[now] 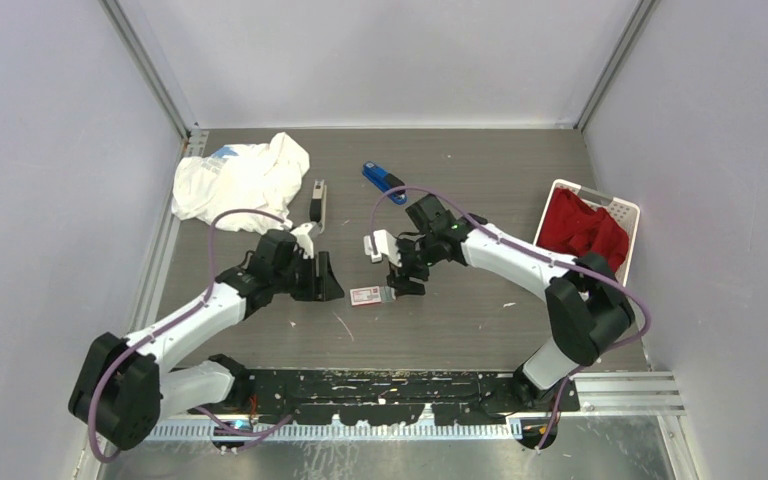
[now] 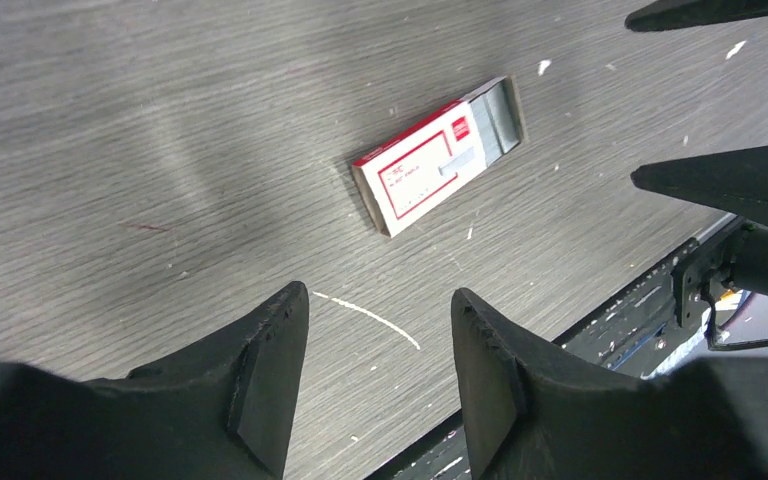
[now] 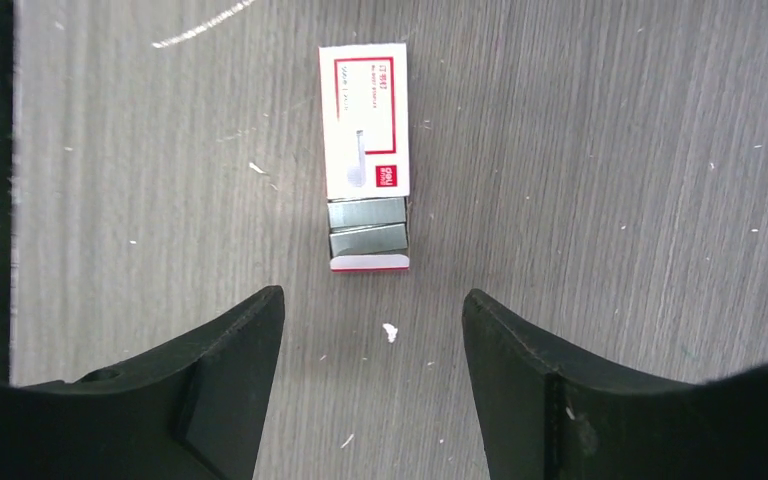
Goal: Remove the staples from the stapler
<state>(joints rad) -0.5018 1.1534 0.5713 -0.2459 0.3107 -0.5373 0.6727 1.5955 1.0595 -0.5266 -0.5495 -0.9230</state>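
Note:
The tray sticks out of the box (image 1: pixel 387 294), so next my right gripper shuts and pushes the tray's end (image 3: pixel 370 262) while my left gripper braces the box's opposite end.
A small white-and-red box (image 1: pixel 368 296) lies flat on the table between my two grippers. Its tray is slid partway out, and silvery staples (image 3: pixel 367 226) lie in it, also seen in the left wrist view as staples (image 2: pixel 501 111). A slim grey-and-black stapler (image 1: pixel 317 204) lies further back, beside the white cloth. My left gripper (image 1: pixel 328 286) (image 2: pixel 378 296) hovers just left of the box, open and empty. My right gripper (image 1: pixel 403 284) (image 3: pixel 372 296) hovers just right of the box's open end, open with only bare table between its fingers.
A crumpled white cloth (image 1: pixel 240 178) lies at the back left. A blue-and-black object (image 1: pixel 383 180) sits at the back middle. A white basket (image 1: pixel 624 213) with a red cloth (image 1: pixel 585 228) stands at the right. Small white flecks dot the table (image 1: pixel 480 160).

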